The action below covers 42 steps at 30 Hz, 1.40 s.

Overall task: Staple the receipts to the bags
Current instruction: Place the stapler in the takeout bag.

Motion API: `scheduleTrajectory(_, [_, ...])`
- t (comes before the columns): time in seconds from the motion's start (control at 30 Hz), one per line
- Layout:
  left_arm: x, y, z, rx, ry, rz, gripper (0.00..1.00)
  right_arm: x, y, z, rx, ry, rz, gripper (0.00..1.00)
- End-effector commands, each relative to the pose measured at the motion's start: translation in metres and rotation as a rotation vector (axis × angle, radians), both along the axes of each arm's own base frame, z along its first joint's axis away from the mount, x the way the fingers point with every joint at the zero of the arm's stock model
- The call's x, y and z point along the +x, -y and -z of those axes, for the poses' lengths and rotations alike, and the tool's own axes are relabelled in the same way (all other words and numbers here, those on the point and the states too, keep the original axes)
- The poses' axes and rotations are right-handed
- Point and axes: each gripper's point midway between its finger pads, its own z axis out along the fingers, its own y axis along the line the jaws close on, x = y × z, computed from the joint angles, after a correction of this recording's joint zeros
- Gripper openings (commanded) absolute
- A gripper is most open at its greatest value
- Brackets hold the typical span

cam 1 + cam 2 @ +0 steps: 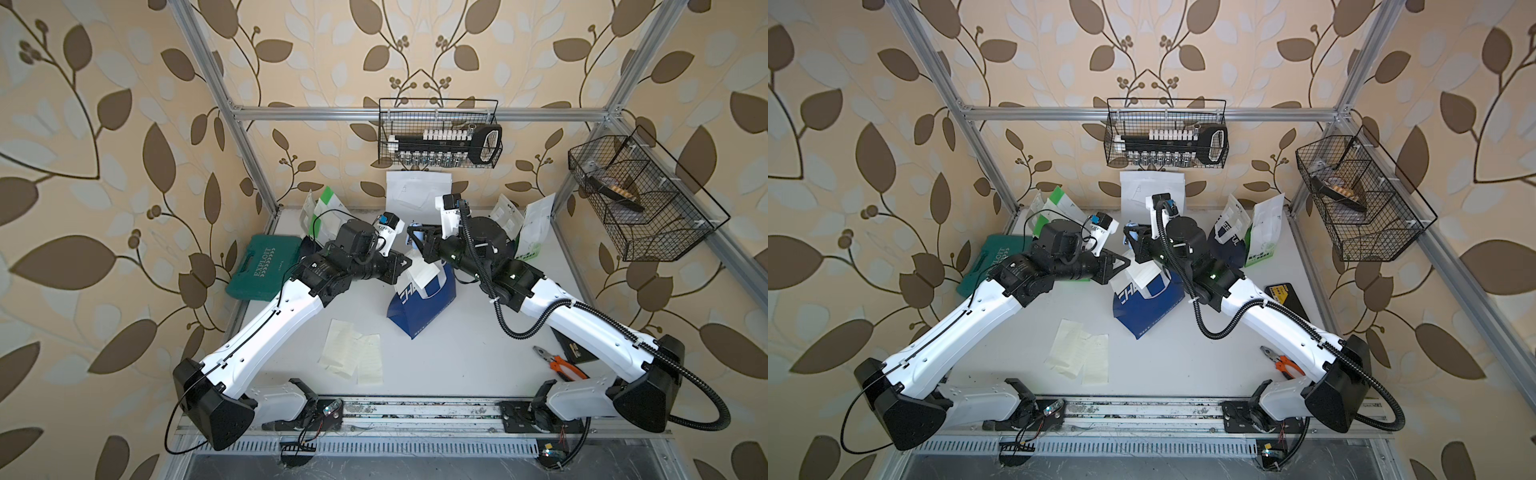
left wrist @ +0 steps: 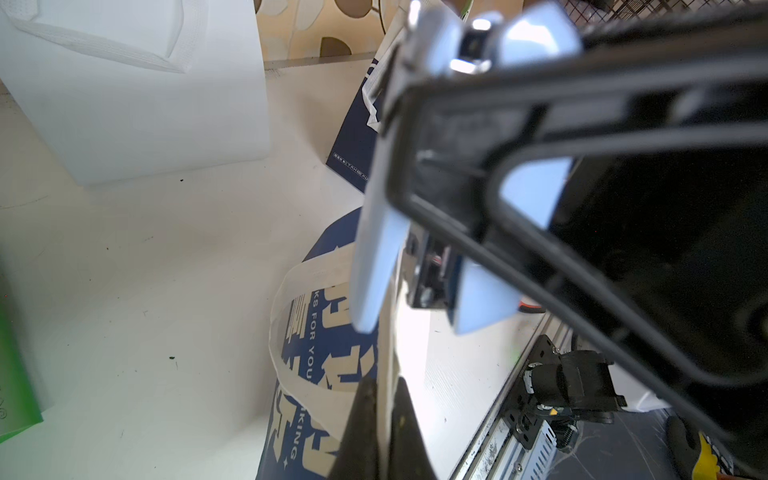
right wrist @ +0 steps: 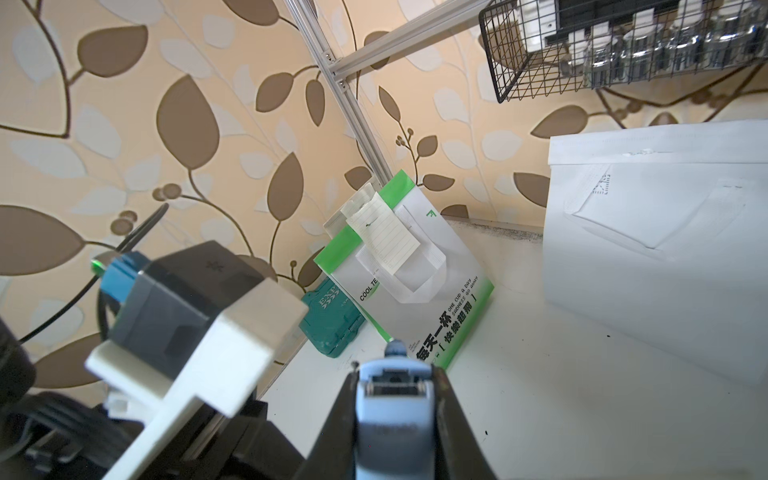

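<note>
I keep setting the light-blue stapler down with my right gripper where the light-blue stapler's opening straddles the navy-and-white bag's top edge, until that edge holds it up, then let go.
A navy-and-white bag stands upright mid-table, shown in both top views. A cream receipt rests on its upper edge. My left gripper is shut on that receipt, pinching the thin sheet beside the bag's lettered face. My right gripper is shut on the light-blue stapler. The stapler hangs with its mouth over the sheet's edge. Loose receipts lie near the front. A green-and-white bag leans at the back left with a receipt on it.
More bags stand along the back: a white one, a green-and-white one, others at the right. A teal tool case lies left, orange pliers front right. Wire baskets hang on the frame.
</note>
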Motion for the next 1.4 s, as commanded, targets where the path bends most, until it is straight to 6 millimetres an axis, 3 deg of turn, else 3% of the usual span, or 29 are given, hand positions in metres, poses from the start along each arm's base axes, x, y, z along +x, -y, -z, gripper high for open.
scheduleTrajectory(0.0, [-0.005,0.001,-0.017,-0.032,0.054,0.014,0.00,-0.002,-0.003,-0.009,0.000,0.006,-0.020,0.00])
scheduleTrajectory(0.33, [0.002,-0.007,-0.025,-0.023,0.086,-0.050,0.00,-0.010,-0.007,0.006,-0.059,-0.010,-0.025,0.00])
scheduleTrajectory(0.73, [-0.007,-0.004,-0.039,-0.024,0.166,0.028,0.00,-0.014,-0.001,0.023,-0.166,-0.009,0.000,0.01])
scheduleTrajectory(0.83, [-0.011,-0.003,-0.042,-0.011,0.197,0.063,0.00,-0.019,-0.001,0.023,-0.184,-0.006,-0.016,0.17])
scheduleTrajectory(0.9, [-0.012,-0.003,-0.042,0.006,0.213,0.082,0.00,-0.025,0.000,0.021,-0.195,-0.002,-0.033,0.37])
scheduleTrajectory(0.97, [-0.013,-0.003,-0.042,0.015,0.224,0.101,0.00,-0.029,0.004,0.019,-0.206,-0.001,-0.041,0.47])
scheduleTrajectory(1.17, [-0.021,0.000,-0.046,0.033,0.269,0.174,0.00,-0.055,0.020,0.002,-0.208,0.031,-0.104,0.63])
scheduleTrajectory(1.37, [-0.045,0.007,-0.045,0.051,0.296,0.350,0.00,-0.074,0.050,-0.017,-0.200,0.040,-0.231,0.72])
